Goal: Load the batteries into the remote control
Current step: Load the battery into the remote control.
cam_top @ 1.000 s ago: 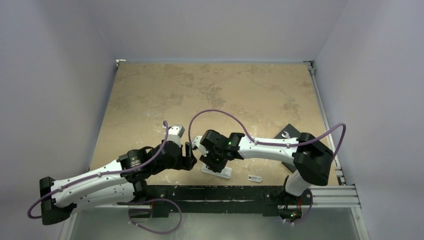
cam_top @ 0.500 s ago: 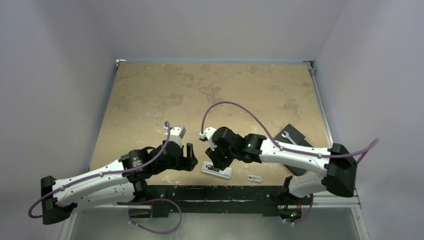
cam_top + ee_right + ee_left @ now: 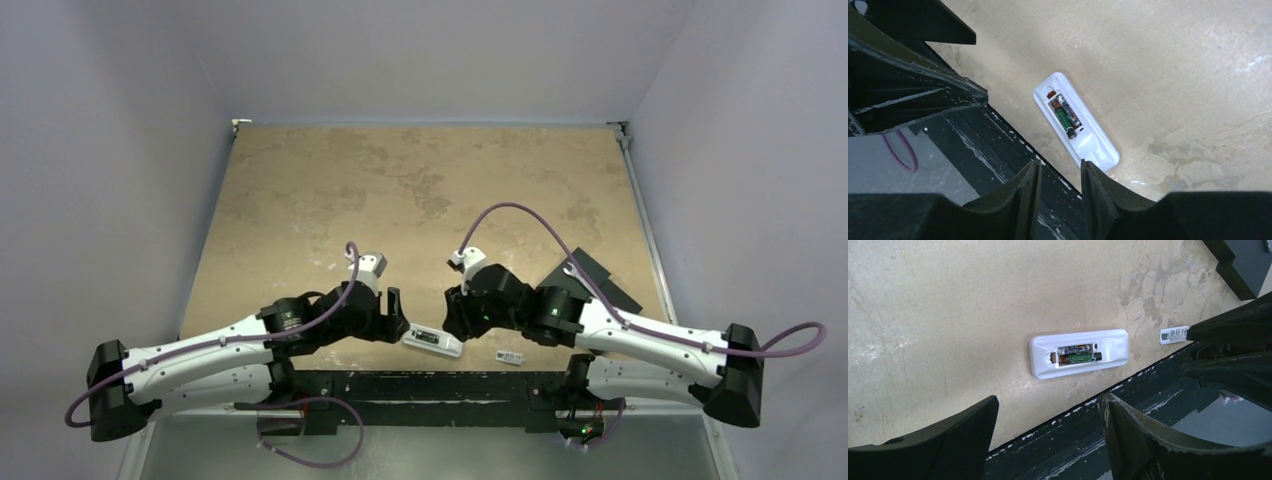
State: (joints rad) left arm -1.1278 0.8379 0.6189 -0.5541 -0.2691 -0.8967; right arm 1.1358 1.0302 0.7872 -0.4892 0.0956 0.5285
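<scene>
The green battery's black end (image 3: 1071, 134) pokes out over the edge of the battery compartment, so the robot's left gripper should keep the remote control (image 3: 1056, 80) steady while the right gripper pushes that end of the battery down.
The white remote control (image 3: 432, 341) lies back up near the table's front edge, its compartment uncovered. In the left wrist view the remote control (image 3: 1113, 347) holds two batteries (image 3: 1078, 354) side by side in the recess, one green and black. The right wrist view shows the same remote control (image 3: 1095, 145) and batteries (image 3: 1065, 116). My left gripper (image 3: 396, 312) hovers just left of the remote, open and empty (image 3: 1048, 407). My right gripper (image 3: 456, 308) hangs just right of it, its jaws a narrow gap apart with nothing between them (image 3: 1060, 167).
A small white cover piece (image 3: 510, 357) with a label lies right of the remote, also in the left wrist view (image 3: 1173, 334). A dark flat block (image 3: 590, 278) sits at the right edge of the table. The black front rail (image 3: 430, 385) runs close below the remote.
My right arm has drawn back to the right off the remote, uncovering the compartment with the batteries, and its jaws have parted a little. The left gripper shifted slightly right.
</scene>
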